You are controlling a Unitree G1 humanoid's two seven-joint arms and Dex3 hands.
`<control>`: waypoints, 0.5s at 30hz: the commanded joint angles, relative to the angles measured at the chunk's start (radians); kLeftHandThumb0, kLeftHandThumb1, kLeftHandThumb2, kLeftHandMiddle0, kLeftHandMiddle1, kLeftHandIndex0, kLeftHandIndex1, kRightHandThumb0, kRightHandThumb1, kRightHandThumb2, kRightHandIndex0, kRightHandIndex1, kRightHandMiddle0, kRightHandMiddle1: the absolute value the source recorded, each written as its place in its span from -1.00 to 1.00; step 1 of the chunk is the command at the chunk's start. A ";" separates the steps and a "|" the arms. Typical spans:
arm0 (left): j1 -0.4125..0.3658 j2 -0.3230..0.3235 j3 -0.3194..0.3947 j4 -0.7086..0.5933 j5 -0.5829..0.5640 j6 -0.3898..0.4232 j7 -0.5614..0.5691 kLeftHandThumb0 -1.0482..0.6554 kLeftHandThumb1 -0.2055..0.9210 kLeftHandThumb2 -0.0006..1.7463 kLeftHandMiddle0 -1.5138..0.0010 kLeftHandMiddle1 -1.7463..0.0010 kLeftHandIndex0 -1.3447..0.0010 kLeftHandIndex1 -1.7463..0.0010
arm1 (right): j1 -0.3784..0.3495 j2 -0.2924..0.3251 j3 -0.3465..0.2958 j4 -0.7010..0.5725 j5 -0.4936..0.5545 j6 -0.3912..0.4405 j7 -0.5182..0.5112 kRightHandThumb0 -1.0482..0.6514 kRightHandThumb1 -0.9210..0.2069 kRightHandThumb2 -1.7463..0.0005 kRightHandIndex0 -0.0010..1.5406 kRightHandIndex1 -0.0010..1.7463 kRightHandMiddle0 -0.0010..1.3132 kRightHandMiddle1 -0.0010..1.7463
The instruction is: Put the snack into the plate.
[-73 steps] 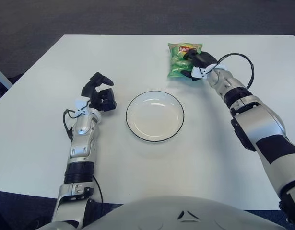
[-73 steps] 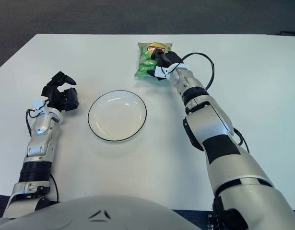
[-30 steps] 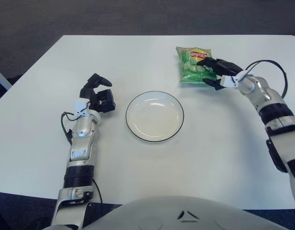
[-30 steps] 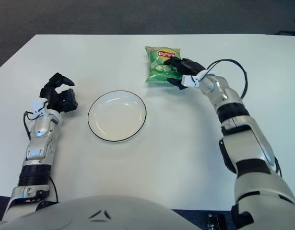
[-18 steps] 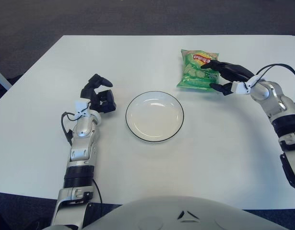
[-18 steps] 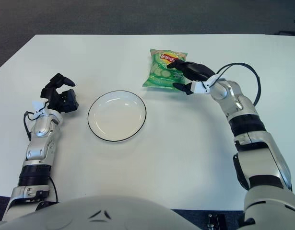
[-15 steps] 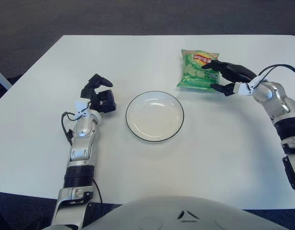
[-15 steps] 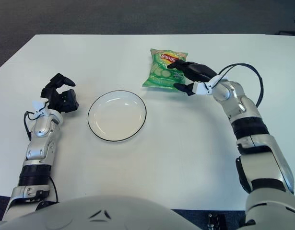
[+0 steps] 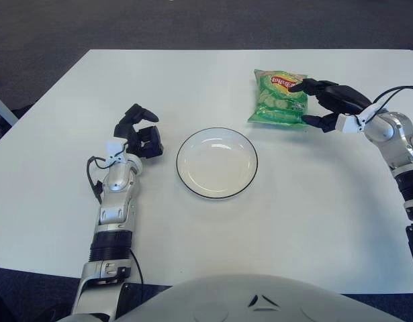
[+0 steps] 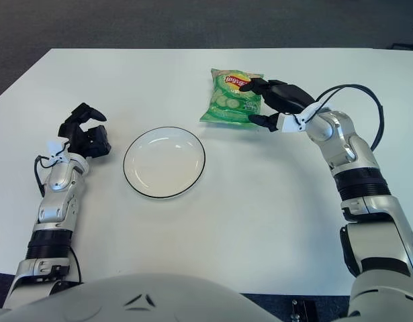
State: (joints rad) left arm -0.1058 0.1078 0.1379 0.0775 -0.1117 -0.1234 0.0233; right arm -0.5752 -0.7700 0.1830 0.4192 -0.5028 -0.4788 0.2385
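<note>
My gripper will lift the green snack bag [image 9: 280, 98], and the bag will stay plump and sag only a little, because the snack bag's puffed front [image 9: 276, 104] swells out between the bag's end seams.
A green snack bag [image 9: 274, 99] lies flat on the white table, behind and to the right of the white, black-rimmed plate [image 9: 217, 176], which holds nothing. My right hand [image 9: 311, 104] is at the bag's right edge with its dark fingers spread. One fingertip [image 9: 295, 87] touches the bag's top right and the thumb is by its lower right corner, without closing on it. To the left of the plate, my left hand [image 9: 140, 131] shows with its fingers curled and nothing in them.
The white table [image 9: 72, 201] spans the view, with dark carpet beyond its far edge. A black cable [image 10: 367, 94] loops off my right wrist.
My right hand dragged the bag a little to the right, then slid further right off it. The bag has stayed put over the last half second. The left hand has not moved.
</note>
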 commanded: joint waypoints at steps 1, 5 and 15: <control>0.104 -0.046 -0.014 0.074 0.003 -0.008 -0.007 -0.35 -0.13 0.56 -0.77 -1.00 0.04 -1.00 | -0.051 0.007 -0.015 0.013 -0.030 0.013 -0.046 -0.76 -1.00 0.00 -0.78 -0.53 -1.00 -0.04; 0.104 -0.044 -0.014 0.075 0.006 -0.003 -0.006 -0.35 -0.12 0.55 -0.77 -1.00 0.05 -1.00 | -0.078 0.020 -0.007 0.031 -0.048 0.022 -0.073 -0.73 -1.00 0.05 -0.79 -0.52 -1.00 -0.03; 0.107 -0.052 -0.016 0.065 0.014 0.005 0.010 -0.34 -0.11 0.54 -0.78 -1.00 0.06 -1.00 | -0.250 0.089 0.069 0.226 -0.131 0.001 -0.160 -0.69 -1.00 0.13 -0.79 -0.49 -1.00 -0.02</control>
State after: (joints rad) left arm -0.1067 0.1097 0.1369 0.0801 -0.1069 -0.1236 0.0223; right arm -0.7681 -0.7075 0.2237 0.5752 -0.6013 -0.4632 0.1131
